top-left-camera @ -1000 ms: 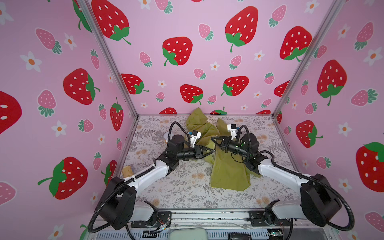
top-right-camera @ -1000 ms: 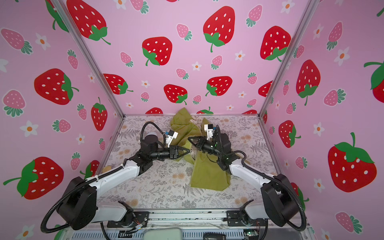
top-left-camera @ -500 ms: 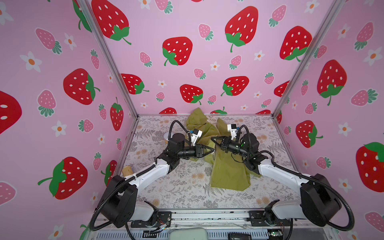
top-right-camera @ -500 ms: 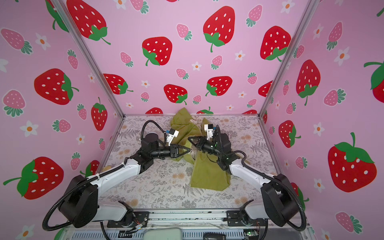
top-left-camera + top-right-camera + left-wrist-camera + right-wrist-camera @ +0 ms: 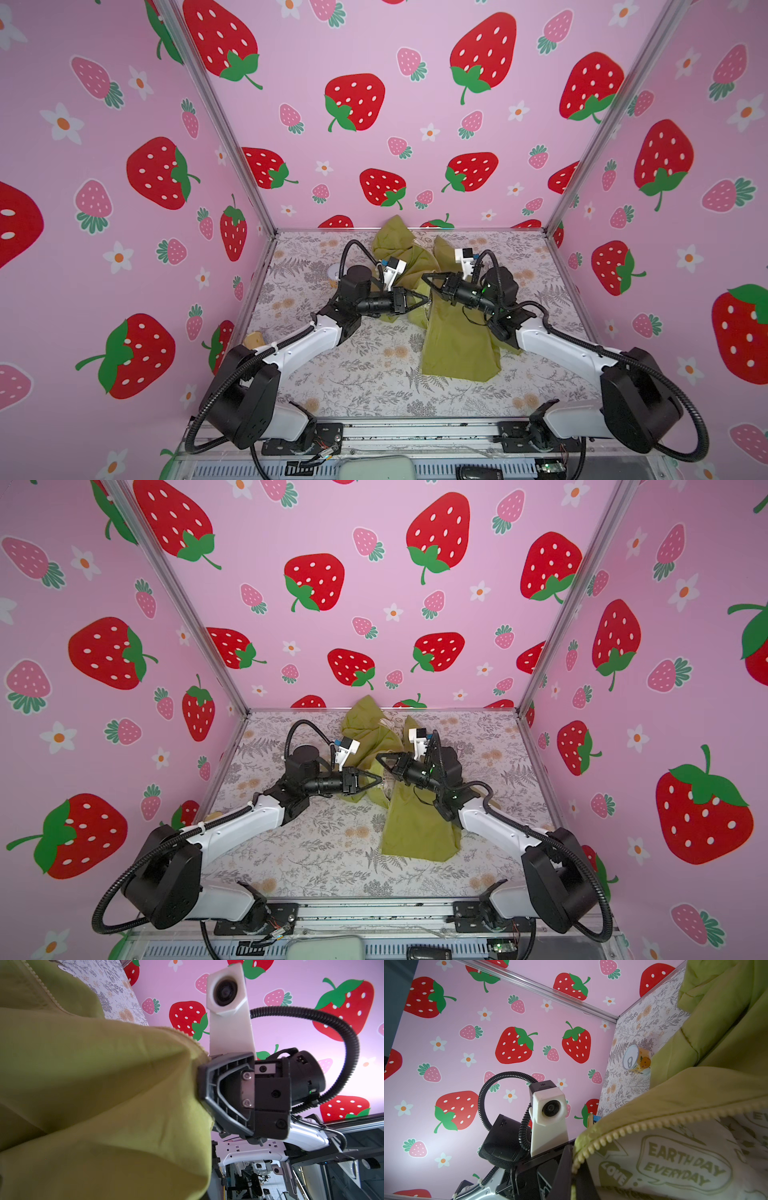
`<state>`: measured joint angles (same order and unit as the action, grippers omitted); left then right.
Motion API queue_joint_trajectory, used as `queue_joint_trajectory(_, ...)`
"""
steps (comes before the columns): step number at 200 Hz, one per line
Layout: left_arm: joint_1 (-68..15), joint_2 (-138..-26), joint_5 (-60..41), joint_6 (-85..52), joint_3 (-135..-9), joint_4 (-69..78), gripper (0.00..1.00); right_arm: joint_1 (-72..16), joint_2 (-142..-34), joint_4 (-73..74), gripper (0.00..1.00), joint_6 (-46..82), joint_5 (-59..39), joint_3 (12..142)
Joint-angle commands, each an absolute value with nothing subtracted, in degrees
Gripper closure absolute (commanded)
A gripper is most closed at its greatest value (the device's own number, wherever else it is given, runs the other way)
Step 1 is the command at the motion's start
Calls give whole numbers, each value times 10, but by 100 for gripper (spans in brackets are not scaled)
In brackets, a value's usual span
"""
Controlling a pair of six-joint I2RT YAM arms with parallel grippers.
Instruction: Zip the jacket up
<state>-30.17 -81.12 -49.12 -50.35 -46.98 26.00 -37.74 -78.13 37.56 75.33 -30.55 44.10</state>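
The jacket's other front panel lies free while both my grippers hold the same zipper edge [image 5: 624, 1131], so my right gripper should grab that panel by its lower hem [image 5: 481, 377].
The olive-green jacket [image 5: 457, 345] [image 5: 419, 833] lies rumpled from the back wall towards the table's middle in both top views. Its cream zipper teeth [image 5: 643, 1126] and printed cream lining [image 5: 683, 1163] fill the right wrist view. My left gripper [image 5: 426, 300] [image 5: 380, 780] reaches in from the left and is shut on the jacket's zipper edge; it shows head-on [image 5: 568, 1167] in the right wrist view. My right gripper [image 5: 424, 276] [image 5: 378, 756] sits just behind it, shut on a bunched jacket edge, which the left wrist view shows [image 5: 200, 1082]. Fabric hides the left gripper's own fingertips in the left wrist view.
A small can [image 5: 333, 274] [image 5: 636, 1061] with an orange label stands on the floral table behind the left arm. A tan object [image 5: 254, 340] sits by the left wall. Pink strawberry walls close in the back and both sides.
My left gripper's jaws have stayed shut on the jacket's edge. The right gripper has stayed shut in place on the jacket.
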Motion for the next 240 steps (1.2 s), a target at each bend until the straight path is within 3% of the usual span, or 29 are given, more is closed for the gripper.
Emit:
queue_joint_trajectory(1,-303,-817,-506,-504,-492,278,93,-380,-777,392,100,755,-307,450)
queue_joint_trajectory(22,-303,-818,-506,-505,-491,279,100,-379,-775,392,100,754,-305,447)
queue_joint_trajectory(55,-303,-817,-502,-501,-487,279,100,-376,-765,384,100,740,-303,438)
queue_joint_trajectory(96,-301,-795,-473,-479,-468,261,100,-351,-707,316,57,696,-288,403)
queue_joint_trajectory(124,-300,-783,-449,-462,-451,249,100,-345,-637,198,41,643,-249,372)
queue_joint_trajectory(152,-300,-795,-441,-452,-437,244,100,-345,-562,132,39,643,-222,298)
queue_joint_trajectory(189,-300,-827,-441,-477,-405,295,100,-345,-451,18,45,650,-172,204)
queue_joint_trajectory(240,-299,-825,-446,-477,-407,295,100,-345,-336,-265,35,606,-48,216)
